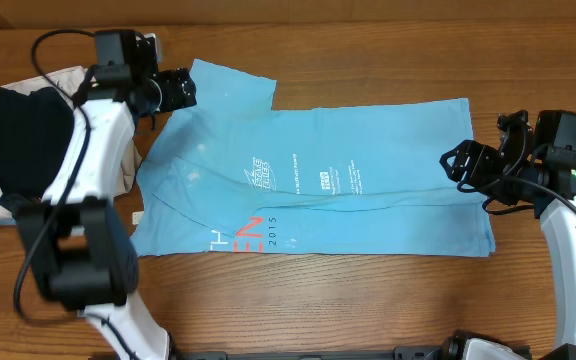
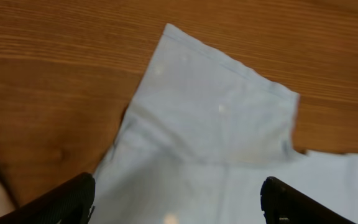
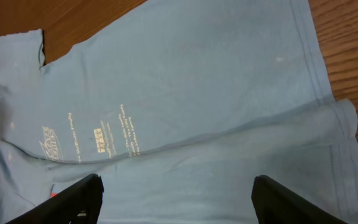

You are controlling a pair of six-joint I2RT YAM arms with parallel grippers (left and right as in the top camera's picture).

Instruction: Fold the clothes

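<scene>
The sleeve [image 2: 213,93] has soft creases [image 2: 157,134] where it meets the T-shirt's body, so the sleeve will droop and drag along when I lift and fold the T-shirt there.
The light sky-blue T-shirt [image 1: 318,180] lies on the wooden table, folded lengthwise, with white and orange-red lettering near its front left. One sleeve [image 1: 230,85] sticks out at the back left. My left gripper [image 1: 180,92] is open and empty just left of that sleeve; the sleeve [image 2: 213,106] fills the left wrist view between the fingers [image 2: 178,202]. My right gripper [image 1: 460,163] is open and empty at the shirt's right hem. The right wrist view shows the shirt body [image 3: 185,81] and hem under its fingers [image 3: 178,199].
A pile with a black garment [image 1: 18,140] and a beige garment [image 1: 63,80] sits at the far left of the table, beside my left arm. Bare wooden table [image 1: 368,300] runs along the front.
</scene>
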